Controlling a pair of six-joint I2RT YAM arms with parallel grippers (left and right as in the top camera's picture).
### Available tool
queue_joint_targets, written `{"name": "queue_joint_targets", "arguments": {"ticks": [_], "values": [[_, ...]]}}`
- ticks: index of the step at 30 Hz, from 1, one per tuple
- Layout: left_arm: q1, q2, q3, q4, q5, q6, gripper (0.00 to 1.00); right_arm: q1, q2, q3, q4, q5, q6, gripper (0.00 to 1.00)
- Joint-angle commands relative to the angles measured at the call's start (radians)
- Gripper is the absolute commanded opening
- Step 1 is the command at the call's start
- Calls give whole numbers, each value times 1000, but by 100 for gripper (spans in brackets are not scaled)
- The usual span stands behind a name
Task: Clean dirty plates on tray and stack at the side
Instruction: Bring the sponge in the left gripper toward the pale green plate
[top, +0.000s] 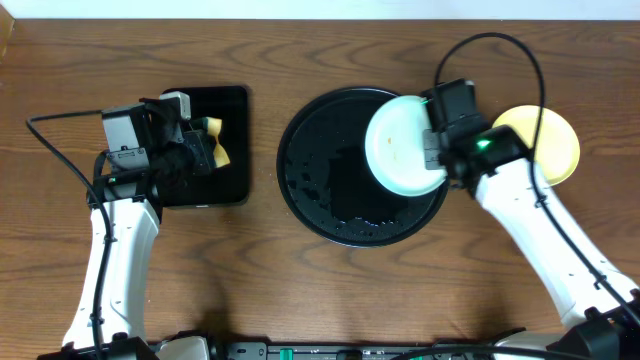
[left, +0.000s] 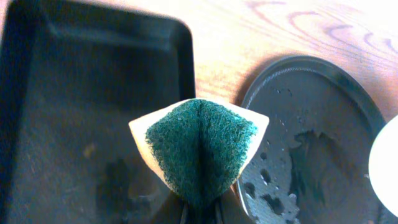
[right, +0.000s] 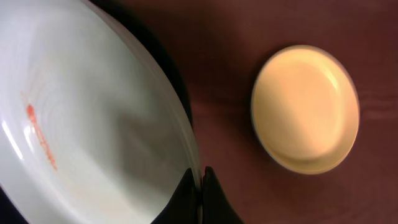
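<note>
With an orange smudge on the mint-blue plate (right: 40, 135), my right gripper should lower the plate to the round tray (top: 375, 208) and steady it for the sponge before stacking.
My right gripper (top: 437, 148) is shut on the rim of a pale mint-blue plate (top: 400, 145) and holds it over the right side of the round black tray (top: 320, 170). In the right wrist view the gripper (right: 200, 177) pinches the plate (right: 93, 118), which shows orange-brown smudges. A pale yellow plate (top: 555, 145) lies on the table to the right, seen also in the right wrist view (right: 306, 107). My left gripper (top: 205, 145) is shut on a folded green-and-yellow sponge (left: 199, 146) over the rectangular tray. The tray (left: 317, 124) is wet. A third plate is not visible.
A smaller rectangular black tray (top: 225, 110) lies at the left, under the left gripper; it also shows in the left wrist view (left: 62, 93). Bare wooden table lies between the two trays and along the front.
</note>
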Motion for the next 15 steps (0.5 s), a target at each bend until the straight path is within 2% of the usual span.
{"name": "queue_joint_targets", "arguments": {"ticks": [1, 4, 12, 15], "values": [[-26, 5, 3, 36, 23, 63, 8, 34, -3, -19, 37, 65, 67, 1], [-77, 4, 3, 86, 29, 64, 7, 26, -1, -21, 52, -21, 67, 1], [-288, 4, 3, 186, 24, 45, 8, -32, -1, -21, 25, -50, 117, 1], [-354, 4, 3, 197, 24, 1, 7, -69, 3, -23, -24, -206, 138, 1]]}}
